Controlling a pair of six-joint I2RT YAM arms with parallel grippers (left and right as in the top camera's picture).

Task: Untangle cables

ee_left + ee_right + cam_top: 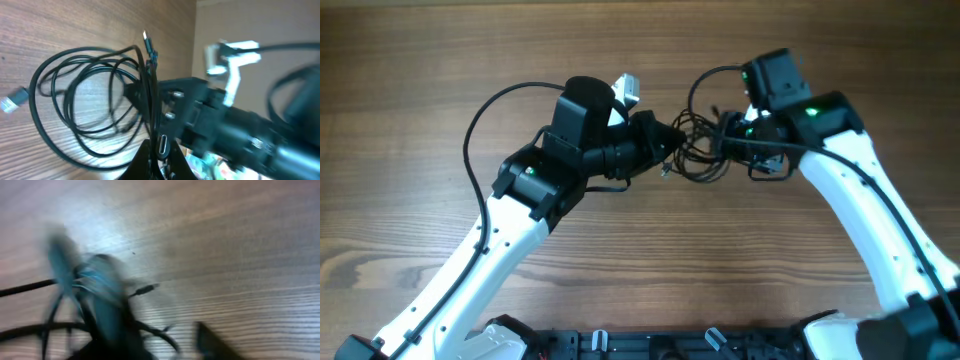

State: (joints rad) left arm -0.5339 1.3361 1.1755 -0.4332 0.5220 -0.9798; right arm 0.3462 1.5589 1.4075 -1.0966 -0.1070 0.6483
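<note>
My left gripper is pinching several cords together (pixel 152 94) with the bundle's loops (pixel 698 155), so it should open and move away while my right gripper lifts a cord from the bundle.
The cables (pixel 697 152) are thin black cords bunched in loose loops between my two grippers at the table's middle. My left gripper (pixel 665 150) is shut on several cord strands. In the left wrist view its jaws (pixel 161 159) pinch a cord with an oval plug end, and the loops (pixel 82 102) spread out to the left, with a small silver plug (pixel 12 100) at the edge. My right gripper (pixel 728 135) is at the bundle's right side. The right wrist view is blurred: its fingers (pixel 160 345) stand apart, cords (pixel 150 330) cross by the left finger, and a small plug tip (pixel 145 289) lies on the wood.
The wooden table (pixel 440 60) lies all round the bundle. Thicker black arm cables (pixel 480 120) (pixel 705 80) arc over the left arm and above the right wrist. The right arm's dark body (pixel 235 130) fills the right of the left wrist view.
</note>
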